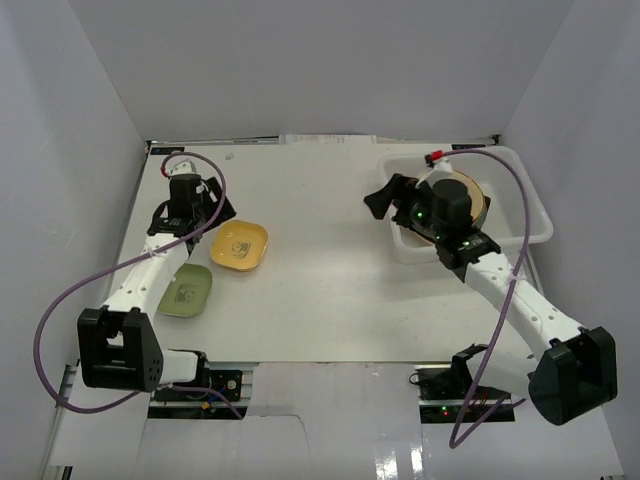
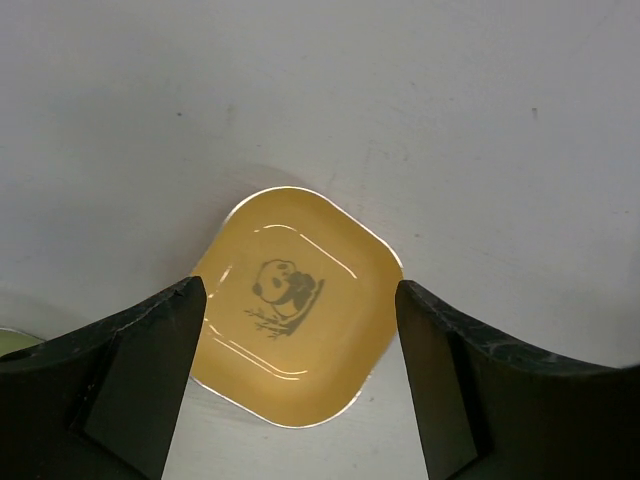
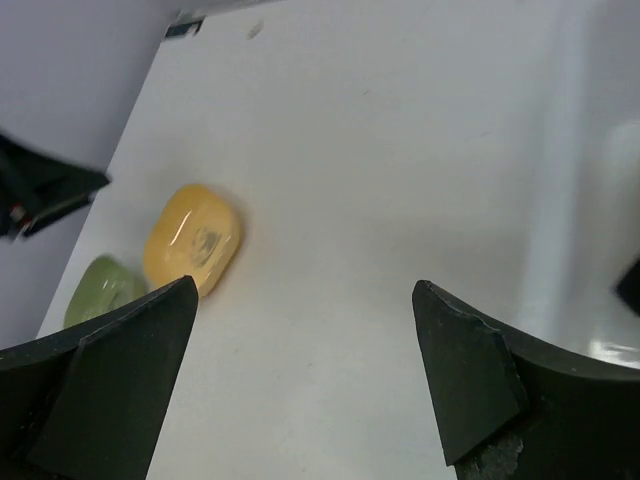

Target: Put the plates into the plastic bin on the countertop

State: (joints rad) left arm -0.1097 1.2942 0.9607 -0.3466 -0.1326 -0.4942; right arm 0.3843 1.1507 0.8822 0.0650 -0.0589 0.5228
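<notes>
Next, my left gripper moves from above the yellow plate's wide middle (image 1: 240, 246) to the yellow plate's edge on the green plate's side (image 1: 213, 250) and pinches there, one finger inside.
A yellow square plate printed with a panda (image 1: 238, 246) lies on the white countertop (image 1: 320, 280) at the left. My left gripper (image 1: 212, 212) hovers over it, open; in the left wrist view the plate (image 2: 295, 310) lies below and between the two spread fingers, untouched. A green plate (image 1: 185, 292) lies nearer the table's front. The plastic bin (image 1: 530, 215) stands at the right with a tan plate (image 1: 480, 195) inside, mostly hidden by my right arm. My right gripper (image 1: 390, 195) is open and empty over the bin's left rim, and its wrist view looks across to the yellow plate (image 3: 192, 240) and green plate (image 3: 100, 290).
White walls close in the table on three sides. The purple cables loop beside each arm. A sliver of the green plate (image 2: 14, 340) shows at the left edge of the left wrist view. The bin's pale wall (image 3: 600, 250) fills the right side of the right wrist view.
</notes>
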